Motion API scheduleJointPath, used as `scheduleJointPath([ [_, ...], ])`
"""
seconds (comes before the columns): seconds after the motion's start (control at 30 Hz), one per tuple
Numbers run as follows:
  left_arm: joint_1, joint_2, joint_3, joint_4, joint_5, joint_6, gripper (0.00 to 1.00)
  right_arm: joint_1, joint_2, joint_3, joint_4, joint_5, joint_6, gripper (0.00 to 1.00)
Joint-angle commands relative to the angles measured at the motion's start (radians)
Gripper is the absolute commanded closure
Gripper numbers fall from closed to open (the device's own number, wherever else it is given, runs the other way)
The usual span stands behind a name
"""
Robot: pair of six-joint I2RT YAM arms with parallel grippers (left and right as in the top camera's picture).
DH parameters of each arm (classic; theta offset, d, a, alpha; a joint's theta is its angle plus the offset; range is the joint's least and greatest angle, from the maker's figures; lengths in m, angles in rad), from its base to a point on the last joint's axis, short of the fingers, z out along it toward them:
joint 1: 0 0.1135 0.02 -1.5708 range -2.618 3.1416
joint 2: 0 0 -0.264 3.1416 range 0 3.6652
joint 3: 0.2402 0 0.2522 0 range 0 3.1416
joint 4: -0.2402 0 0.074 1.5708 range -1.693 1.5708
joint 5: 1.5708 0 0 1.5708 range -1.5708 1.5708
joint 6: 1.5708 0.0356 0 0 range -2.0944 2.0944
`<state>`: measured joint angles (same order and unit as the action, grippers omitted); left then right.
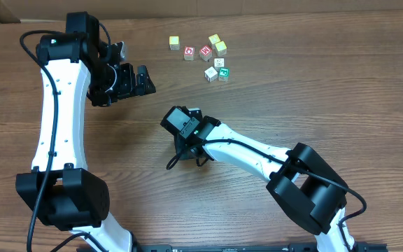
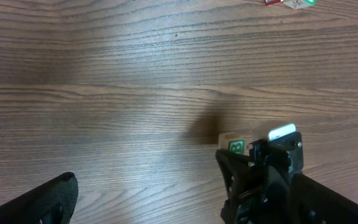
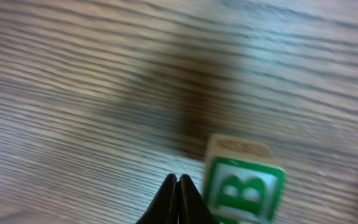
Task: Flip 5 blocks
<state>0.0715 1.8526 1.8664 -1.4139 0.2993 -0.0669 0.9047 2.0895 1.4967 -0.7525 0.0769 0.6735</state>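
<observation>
The green B block (image 3: 242, 188) is crooked and away from the blue block. My closed right gripper should push it up against the blue block before getting another one.
One block (image 3: 244, 186) with a green letter B face rests on the table just right of my right gripper (image 3: 177, 199). That gripper is shut with nothing between its fingertips. In the left wrist view the same block (image 2: 235, 147) peeks out behind the right gripper (image 2: 260, 180). From overhead the right gripper (image 1: 189, 122) covers this block. More blocks, white (image 1: 211, 72) and teal-green (image 1: 224, 73), lie in a cluster at the back. My left gripper (image 1: 137, 80) hovers open to the left, holding nothing; both of its fingers (image 2: 48, 199) show.
Red-faced cubes (image 1: 189, 53) and plain yellow cubes (image 1: 174, 42) lie mixed in the back cluster. The right arm (image 1: 306, 185) stretches from the front right across the wooden table (image 1: 327, 91). The left arm (image 1: 58, 112) stands along the left side.
</observation>
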Motion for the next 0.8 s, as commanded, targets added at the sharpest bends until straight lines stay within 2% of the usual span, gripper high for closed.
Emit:
scheduleJointPath([
  [0.0,-0.006,0.011,0.020,0.002,-0.004,0.011,0.00,-0.003,0.001,-0.003,-0.017,0.071,0.011,0.96],
  [0.37,-0.006,0.011,0.020,0.002,-0.004,0.011,0.00,-0.003,-0.021,0.021,-0.039,0.069,0.040,0.96],
  [0.77,-0.006,0.011,0.020,0.002,-0.004,0.011,0.00,-0.003,-0.017,0.008,0.087,0.137,0.030,0.96],
])
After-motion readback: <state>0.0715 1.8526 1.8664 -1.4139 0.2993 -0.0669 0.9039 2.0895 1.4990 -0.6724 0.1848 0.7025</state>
